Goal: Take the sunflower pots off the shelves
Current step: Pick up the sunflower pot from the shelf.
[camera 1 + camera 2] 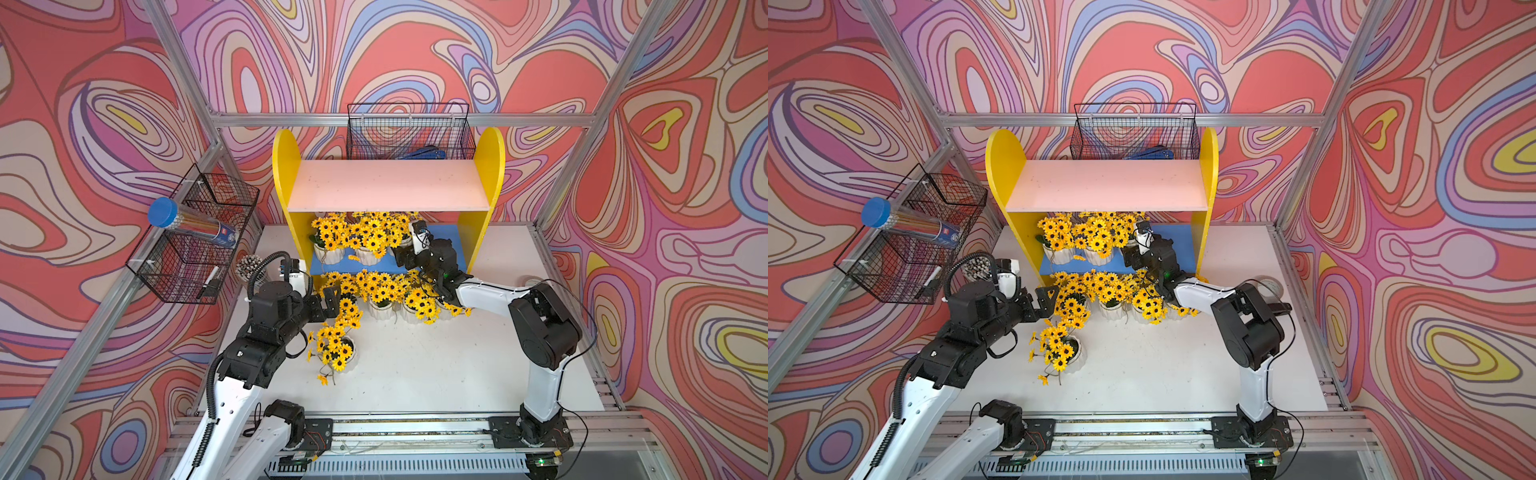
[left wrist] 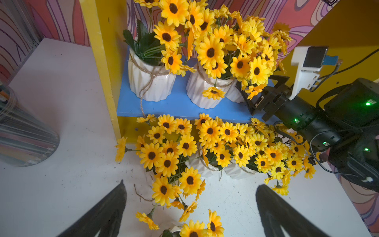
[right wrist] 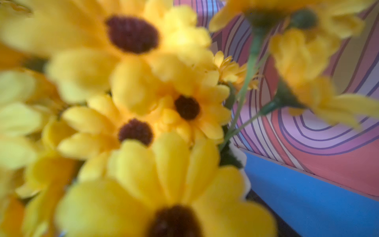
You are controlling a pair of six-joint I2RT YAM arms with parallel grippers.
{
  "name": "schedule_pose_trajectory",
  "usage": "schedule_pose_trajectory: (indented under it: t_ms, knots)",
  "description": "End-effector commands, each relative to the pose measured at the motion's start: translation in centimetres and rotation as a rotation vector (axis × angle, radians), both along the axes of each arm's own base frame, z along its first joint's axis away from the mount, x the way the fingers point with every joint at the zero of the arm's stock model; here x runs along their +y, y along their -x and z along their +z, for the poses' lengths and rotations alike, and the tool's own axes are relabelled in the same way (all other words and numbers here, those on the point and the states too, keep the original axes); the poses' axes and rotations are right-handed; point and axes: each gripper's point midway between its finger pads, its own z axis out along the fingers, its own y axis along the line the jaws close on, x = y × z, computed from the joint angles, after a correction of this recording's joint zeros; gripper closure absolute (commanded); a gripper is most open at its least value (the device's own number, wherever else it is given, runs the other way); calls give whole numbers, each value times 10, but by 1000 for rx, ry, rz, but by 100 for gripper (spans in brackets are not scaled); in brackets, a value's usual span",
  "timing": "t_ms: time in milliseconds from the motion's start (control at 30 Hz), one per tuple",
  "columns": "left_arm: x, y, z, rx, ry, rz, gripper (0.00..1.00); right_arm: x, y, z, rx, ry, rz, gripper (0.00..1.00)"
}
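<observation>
The third pot's blooms push into the middle pot's blooms point(image 1: 387, 230). My right gripper should pull it toward the empty end of the blue board point(image 1: 450, 234) before bringing it out.
The shelves point(image 1: 388, 185) have a bare pink upper board. On the blue lower board point(image 2: 174, 106) stand three sunflower pots: two at the left point(image 2: 151, 86) point(image 2: 205, 94) and a third point(image 2: 233, 95) at the tips of my right gripper point(image 1: 405, 251). Blurred flowers fill much of the right wrist view, with the patterned wall, the blue board and a sliver of white pot rim point(image 3: 244, 160) showing at the right, and one finger's dark edge at the lower right. Several sunflower pots point(image 1: 380, 309) crowd the table in front of the shelves, and one point(image 1: 347, 351) stands nearer. My left gripper point(image 2: 190, 205) is open over loose blooms, holding nothing.
A black wire basket point(image 1: 195, 249) on the left wall holds a blue-capped tube point(image 1: 187, 226). Another wire basket point(image 1: 409, 133) hangs behind the shelves. A clear cup of pencils point(image 1: 249, 266) stands by the left arm. A tape roll point(image 1: 1273, 286) lies behind the right arm.
</observation>
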Motion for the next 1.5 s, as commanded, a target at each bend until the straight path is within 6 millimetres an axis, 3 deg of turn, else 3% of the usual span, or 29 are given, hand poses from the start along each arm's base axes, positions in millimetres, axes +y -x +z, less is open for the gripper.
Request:
schedule_pose_trajectory:
  t_ms: [0,267,333,500,533,667,967,1000,1267,1467]
  knots:
    - [0,-2,-1,-5,17,1,0,-9,9,19,-49,-1,-13,35]
    - [-1,-2,-1,-6,18,-1,0,-22,24,14,-48,9,-29,51]
    - [-1,-2,-1,-5,19,-2,0,-26,27,10,-41,12,-39,44]
    - [-1,-2,-1,-7,20,-2,0,-31,33,-2,-23,14,-49,14]
    - [-1,-2,0,-8,20,-3,0,-34,36,12,-49,-4,-51,11]
    - [-1,-2,0,-9,19,-2,0,-36,42,23,-68,-36,-45,2]
    - [0,-2,-1,-7,17,2,0,-22,29,28,-44,-38,-17,2]
    - [0,-2,-1,-8,17,1,0,-21,25,18,-30,-30,-25,2]
    - [0,-1,1,-12,18,-1,0,-14,10,-7,16,19,-33,2]
    - [0,-1,-1,-8,16,-2,0,-13,6,-3,-4,9,-38,4]
